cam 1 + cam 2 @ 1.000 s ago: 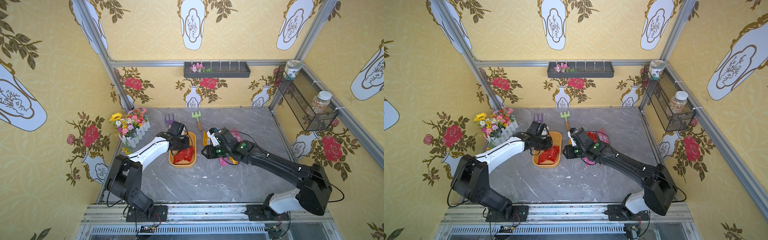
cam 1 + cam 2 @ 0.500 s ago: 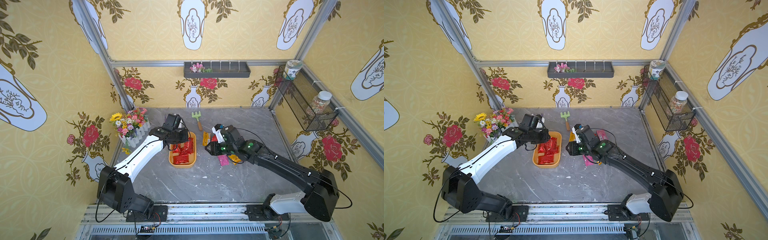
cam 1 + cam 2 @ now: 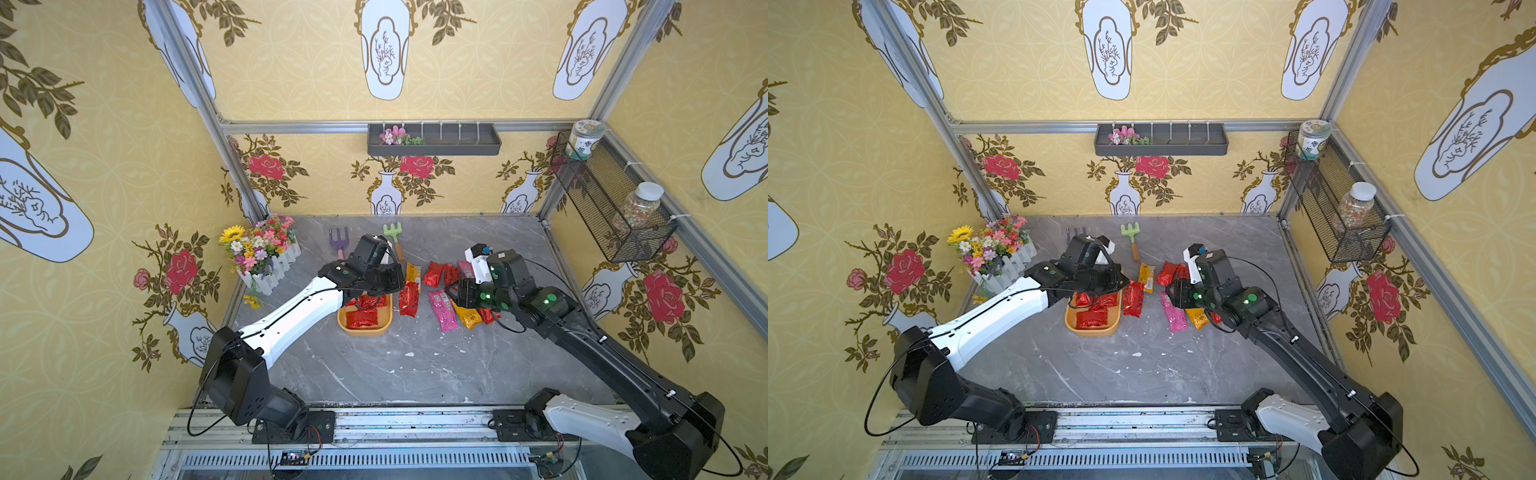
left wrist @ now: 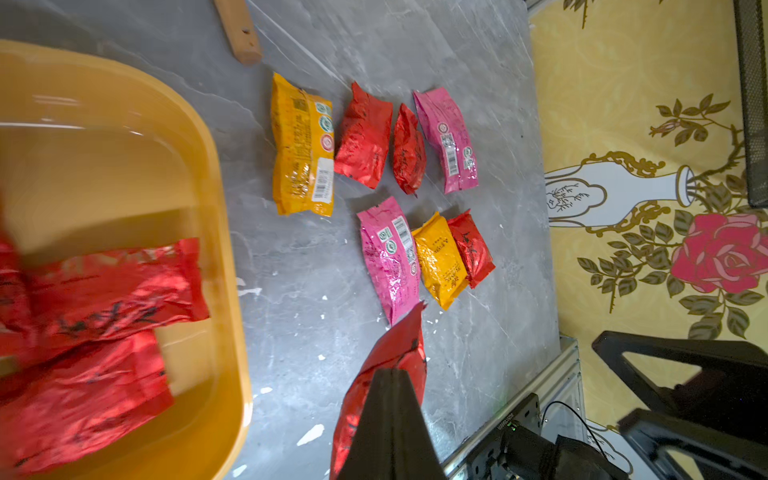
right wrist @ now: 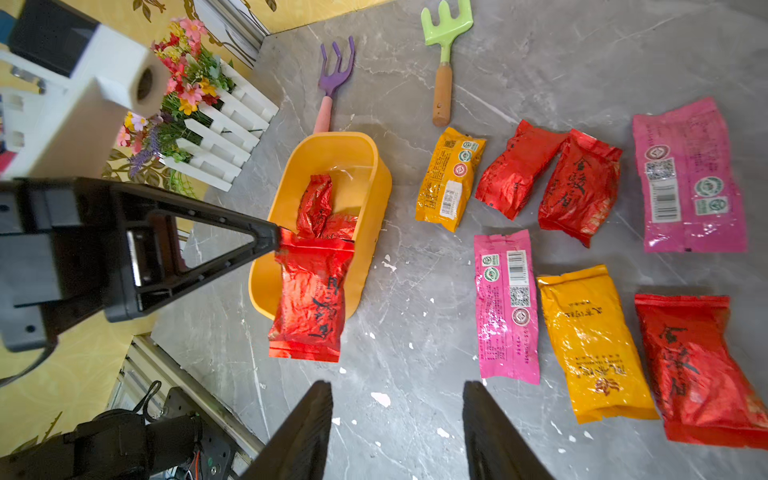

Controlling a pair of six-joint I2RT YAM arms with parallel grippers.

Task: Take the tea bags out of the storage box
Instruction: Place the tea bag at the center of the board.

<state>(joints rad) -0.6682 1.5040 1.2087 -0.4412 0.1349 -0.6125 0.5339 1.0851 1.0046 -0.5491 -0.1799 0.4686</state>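
Observation:
The red tea bag (image 3: 409, 301) hangs clear of the storage box's rim, so the robot's left gripper keeps lowering it and releases it beside the nearer pink tea bag.
The orange-yellow storage box (image 3: 365, 331) (image 5: 370, 166) sits left of the table's middle with a few red tea bags (image 3: 362, 319) (image 4: 104, 282) inside. My left gripper (image 3: 398, 279) (image 4: 392, 372) is shut on the top edge of one red tea bag (image 3: 409, 298) (image 5: 309, 299), which hangs just beyond the box's right rim, above the table. Several more tea bags, red, pink (image 5: 505, 305) and yellow (image 5: 451, 178), lie in two rows on the table right of the box. My right gripper (image 3: 461, 293) (image 5: 397, 384) hovers open over those rows, holding nothing.
A purple toy fork (image 3: 338, 241) and a green toy rake (image 3: 393, 235) lie behind the box. A white picket-fence flower box (image 3: 266, 253) stands at the back left. A dark wall shelf (image 3: 434, 139) and a wire basket (image 3: 611, 208) with jars hang on the walls.
My left gripper rose out of the storage box with a red tea bag and carried it right, past the rim. My right gripper drew back to the right, uncovering the laid-out bags.

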